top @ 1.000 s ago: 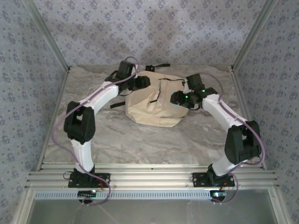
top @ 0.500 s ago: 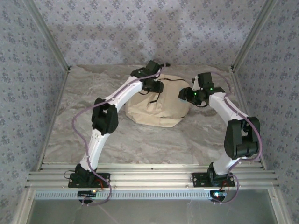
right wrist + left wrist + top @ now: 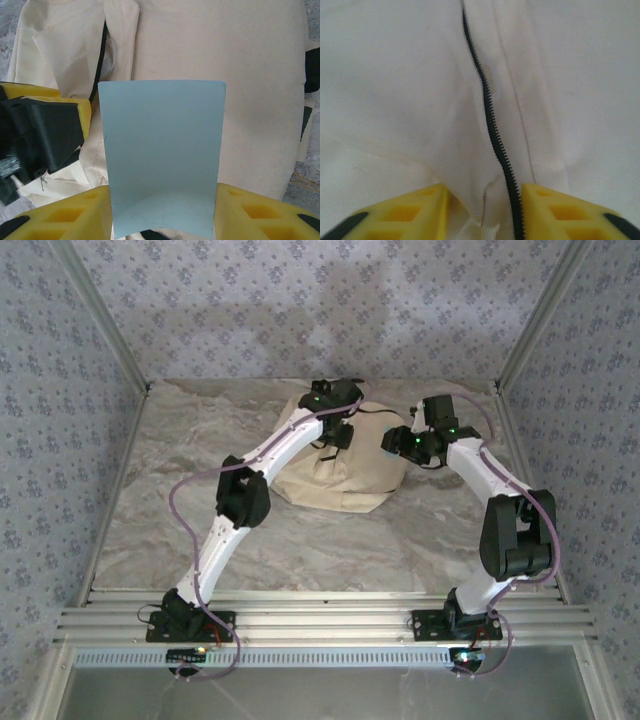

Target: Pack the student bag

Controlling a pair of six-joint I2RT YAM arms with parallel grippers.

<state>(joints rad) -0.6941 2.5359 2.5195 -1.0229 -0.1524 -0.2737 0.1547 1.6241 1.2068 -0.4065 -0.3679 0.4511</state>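
Observation:
The bag's opening is almost closed along the black zipper, so next my left gripper pulls the bag's zippered edge to the side before the light blue paper pad goes in.
The student bag, cream-beige with a black zipper line, lies at the back middle of the table. My left gripper reaches over its top, and in the left wrist view that gripper's fingers are still apart, around the zipper and a fold of the bag's fabric. My right gripper hovers at the bag's right side, shut on a light blue paper pad that stands upright between its yellow fingers. The right wrist view also has the left gripper at the bag's dark opening.
The marble-patterned tabletop stretches in front of the bag. Metal frame posts and patterned walls close in the sides and back. A black strap lies behind the bag.
The left arm has swung right from the bag's left edge onto its top, and its jaws have narrowed onto the fabric. The right gripper moved right and slightly toward the back early on, then held still.

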